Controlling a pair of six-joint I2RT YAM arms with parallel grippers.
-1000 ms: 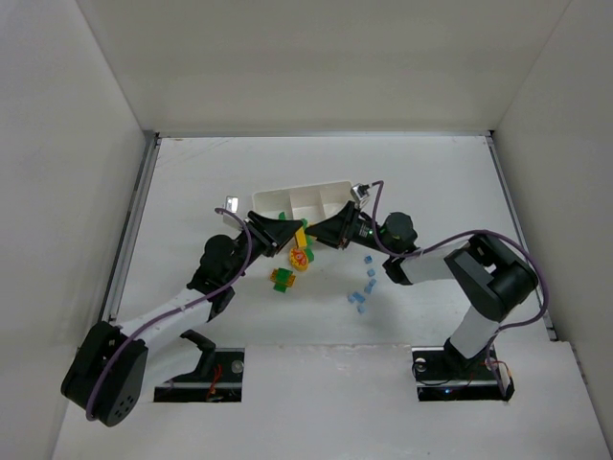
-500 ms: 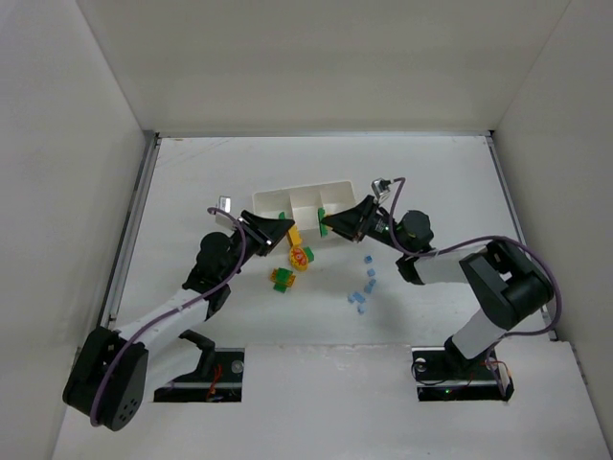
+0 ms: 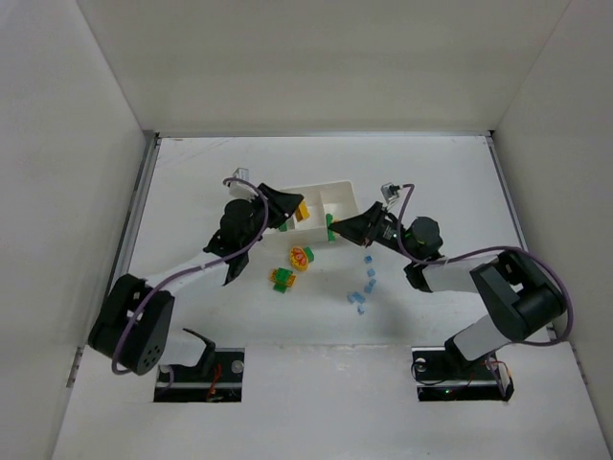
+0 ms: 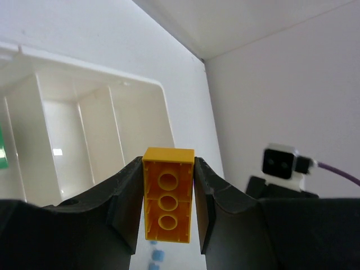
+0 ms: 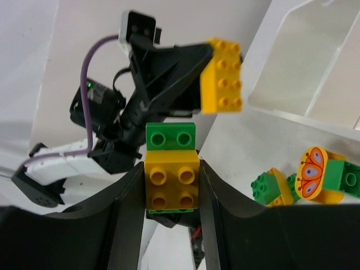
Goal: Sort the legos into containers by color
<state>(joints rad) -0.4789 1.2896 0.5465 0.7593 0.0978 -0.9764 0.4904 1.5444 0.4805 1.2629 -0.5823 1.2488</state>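
Observation:
Green and yellow are joined in my right gripper's cluster (image 5: 171, 163), so my left gripper should first drop its brick into the middle compartment (image 3: 314, 213) and then pull the green brick off.
My left gripper (image 3: 297, 208) is opening, with a yellow brick (image 4: 167, 201) still between its fingers, above the white three-compartment tray (image 3: 326, 185), near the tray's middle part. The tray's compartments (image 4: 84, 129) show behind the brick. My right gripper (image 3: 332, 228) is shut on a cluster of a yellow brick (image 5: 171, 183) and a green brick (image 5: 170, 136), held in the air at the tray's near edge. The left gripper's brick also shows in the right wrist view (image 5: 222, 73). The two grippers are apart.
Two mixed clusters lie on the table: one yellow, red and green (image 3: 303, 257), one green and yellow (image 3: 282, 279). Several pale blue bricks (image 3: 368, 284) lie to the right of them. A green brick shows at the tray's left edge (image 4: 2, 149).
The grippers were together at one cluster near the tray's front. They have pulled apart: the left moved back over the tray with the yellow brick, and the right drew right with the green-yellow cluster.

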